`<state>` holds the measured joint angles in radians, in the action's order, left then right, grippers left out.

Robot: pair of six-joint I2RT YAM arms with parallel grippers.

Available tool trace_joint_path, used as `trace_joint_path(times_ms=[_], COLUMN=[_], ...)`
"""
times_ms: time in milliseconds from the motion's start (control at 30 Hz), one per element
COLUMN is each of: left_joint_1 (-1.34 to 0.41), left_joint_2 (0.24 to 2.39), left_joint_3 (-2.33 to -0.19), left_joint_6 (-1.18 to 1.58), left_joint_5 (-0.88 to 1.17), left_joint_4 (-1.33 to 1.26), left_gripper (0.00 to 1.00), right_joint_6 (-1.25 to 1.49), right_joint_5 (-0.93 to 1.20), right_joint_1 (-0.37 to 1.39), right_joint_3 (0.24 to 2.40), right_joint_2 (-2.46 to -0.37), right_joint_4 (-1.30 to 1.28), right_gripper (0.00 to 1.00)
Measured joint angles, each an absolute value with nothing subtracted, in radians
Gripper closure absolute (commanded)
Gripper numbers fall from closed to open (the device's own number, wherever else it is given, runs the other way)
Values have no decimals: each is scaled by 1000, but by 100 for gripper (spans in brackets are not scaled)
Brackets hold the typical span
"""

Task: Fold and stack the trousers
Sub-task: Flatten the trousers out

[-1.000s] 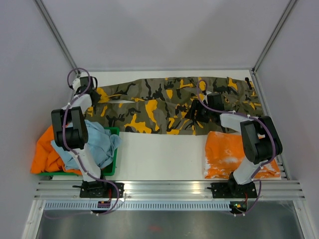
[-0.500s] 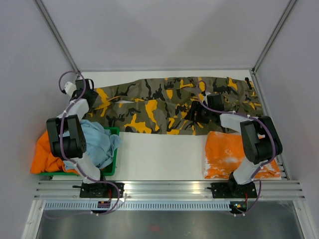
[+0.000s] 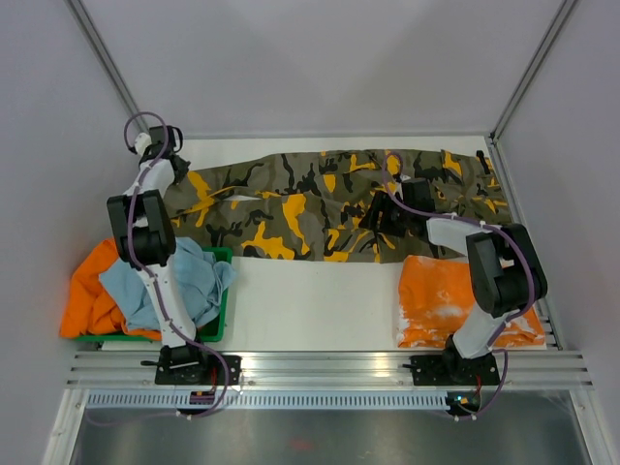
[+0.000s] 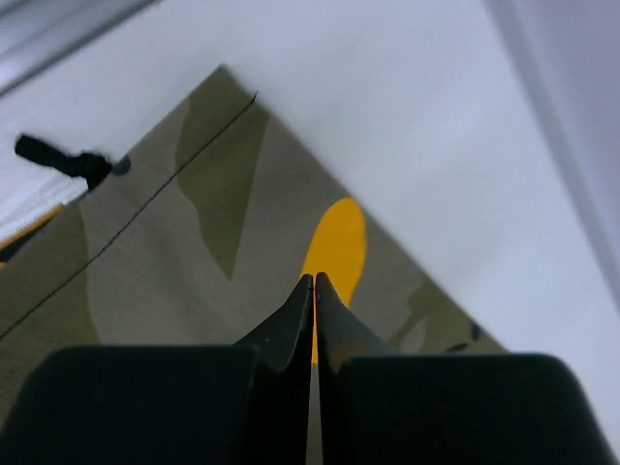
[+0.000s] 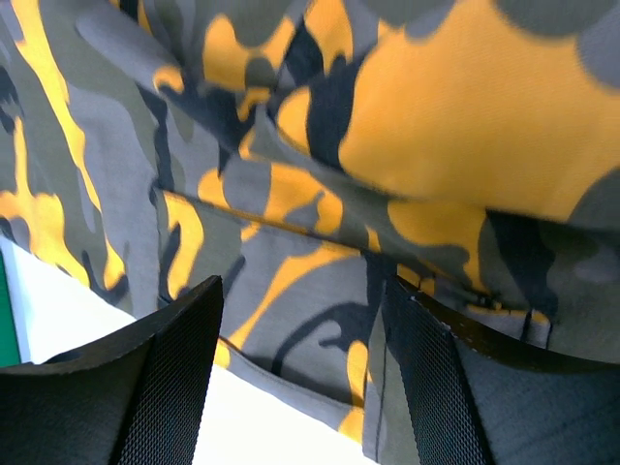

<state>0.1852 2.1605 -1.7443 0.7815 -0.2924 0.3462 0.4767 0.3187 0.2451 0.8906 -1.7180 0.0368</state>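
My left gripper should next move the trousers' back edge (image 3: 217, 168) toward the back wall until it runs straight, then let go, because the edge dips before open white table (image 3: 215, 151).
The trousers (image 3: 329, 203), olive camouflage with black and yellow-orange blotches, lie spread flat across the back of the table. My left gripper (image 3: 176, 172) is at their far-left end. In the left wrist view it (image 4: 313, 281) is shut with nothing seen between the jaws, just over a yellow blotch near the trousers' (image 4: 165, 242) corner. My right gripper (image 3: 374, 219) is over the trousers' near edge, right of the middle. In the right wrist view it (image 5: 302, 325) is wide open and empty, with the trousers' (image 5: 320, 194) hem between its fingers.
A green bin (image 3: 221, 308) at the front left holds a light blue cloth (image 3: 184, 281); an orange garment (image 3: 87, 300) hangs over its left side. A folded orange-and-white garment (image 3: 450, 300) lies at the front right. Walls close in on three sides.
My left arm has stretched farther toward the far-left corner, its gripper moving back along the trousers' left end. The right arm and the trousers have not moved.
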Motion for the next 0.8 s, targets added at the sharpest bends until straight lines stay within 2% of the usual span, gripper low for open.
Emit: trace_joint_path(times_ms=[167,367,800], left_joint_1=[185,185,189], left_joint_2=[2256,2371,2610], left_joint_3=[-1753,-1908,-2245], left_joint_6=[768,771,895], left_joint_5=[-200,-94,54], left_joint_4=[396,422,409], left_gripper=[98,98,97], right_joint_6=[519,554,582], right_joint_5=[275,234,89], right_joint_1=[245,245,265], right_joint_3=[1021,1266,1393], right_joint_2=[-1783,-1927,-2108], right_joint_4=[25,22,1], right_gripper=[26,26,26])
